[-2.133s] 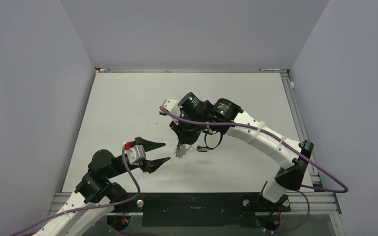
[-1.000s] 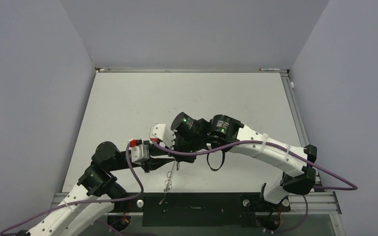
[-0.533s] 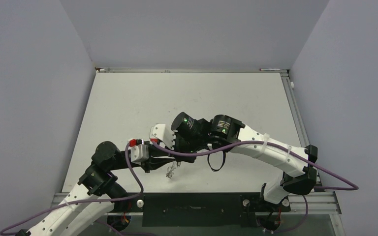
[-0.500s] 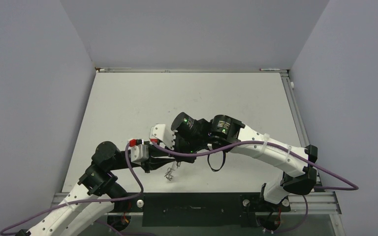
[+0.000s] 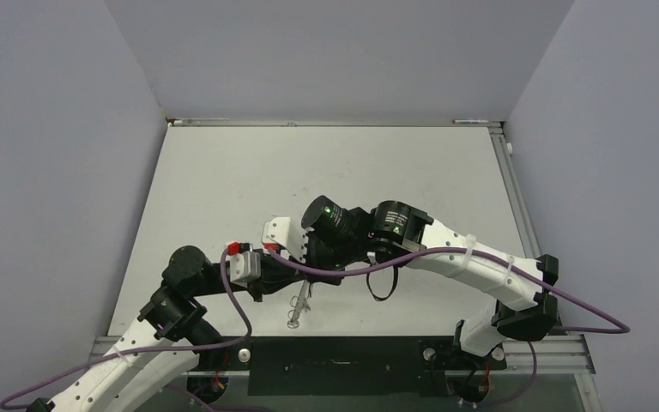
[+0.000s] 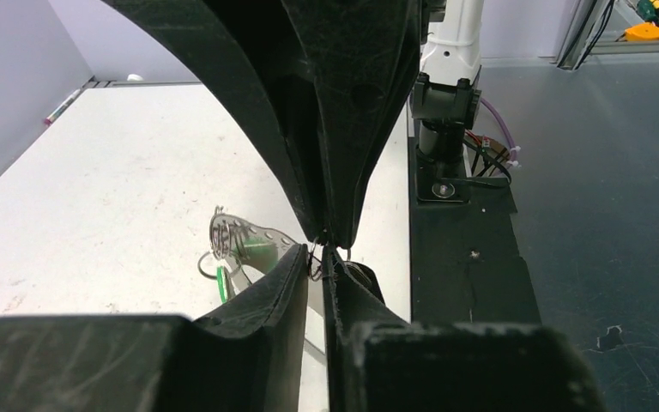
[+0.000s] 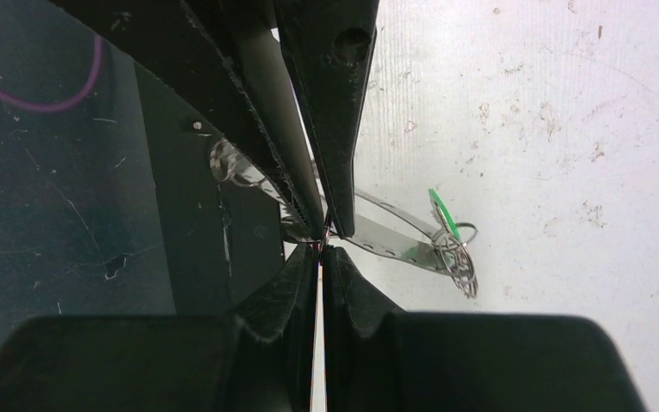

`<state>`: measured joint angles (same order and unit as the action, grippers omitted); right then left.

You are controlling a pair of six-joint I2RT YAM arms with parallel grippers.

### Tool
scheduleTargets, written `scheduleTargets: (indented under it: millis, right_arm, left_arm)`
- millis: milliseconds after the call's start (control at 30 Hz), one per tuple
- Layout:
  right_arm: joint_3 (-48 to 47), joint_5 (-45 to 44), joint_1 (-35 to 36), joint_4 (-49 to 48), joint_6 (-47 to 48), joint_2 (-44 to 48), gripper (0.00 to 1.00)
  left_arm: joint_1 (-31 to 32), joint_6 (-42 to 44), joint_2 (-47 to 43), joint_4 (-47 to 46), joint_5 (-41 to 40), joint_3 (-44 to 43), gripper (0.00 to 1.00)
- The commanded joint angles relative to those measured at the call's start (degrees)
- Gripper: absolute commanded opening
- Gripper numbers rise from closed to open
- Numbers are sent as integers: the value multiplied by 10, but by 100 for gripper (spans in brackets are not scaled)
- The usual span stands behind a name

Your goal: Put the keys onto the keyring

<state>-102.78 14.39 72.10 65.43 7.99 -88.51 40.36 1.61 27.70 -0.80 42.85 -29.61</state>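
Note:
My right gripper should open, back away and turn level before gripping the ring (image 7: 327, 232) beside my left gripper's fingers, since it pinches the keyring (image 6: 315, 263), wrist rolled far over.
Both grippers meet tip to tip above the table's near edge. My left gripper (image 5: 302, 286) (image 6: 319, 253) is shut on a thin wire keyring (image 6: 313, 264) at its fingertips. My right gripper (image 5: 313, 276) (image 7: 321, 247) is shut on the same spot from the opposite side. A flat silvery metal plate (image 6: 244, 239) (image 7: 395, 236) with a row of holes hangs off the ring, with a green tag (image 7: 442, 210) and small extra rings (image 7: 463, 270). In the top view this cluster (image 5: 295, 311) dangles below the fingertips. Any keys are hidden or too small to tell.
The white table (image 5: 223, 189) ends just below the grippers at a black base rail (image 5: 335, 352). A black strap loop (image 5: 383, 287) hangs from the right wrist. Grey walls enclose the left, right and far sides.
The right arm carried the hanging cluster from mid-table to the left gripper, which shut on it. The dangling piece swung up half a second ago and hangs lower now.

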Motion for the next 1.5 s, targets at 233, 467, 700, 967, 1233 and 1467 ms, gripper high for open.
scheduleTargets:
  millis: [233, 467, 700, 967, 1233, 1467]
  right_arm:
    - [-26, 4, 6, -40, 5, 31, 5]
    - [-18, -25, 6, -94, -14, 55, 34]
    - [61, -67, 6, -241, -34, 159, 43]
    - [306, -4, 6, -501, -73, 311, 39]
    - [415, 63, 5, -663, -80, 327, 38]
    - [464, 67, 3, -755, -76, 313, 41]
  left_arm:
    - [-1, -13, -8, -8, -9, -9, 0]
    - [-26, -108, -41, -93, -5, 5, 0]
    - [-34, -205, -83, -197, -32, 38, 0]
    - [-34, -311, -107, -364, -89, 94, 0]
    - [-34, -370, -105, -471, -132, 135, 0]
    - [-34, -414, -117, -535, -163, 157, 0]
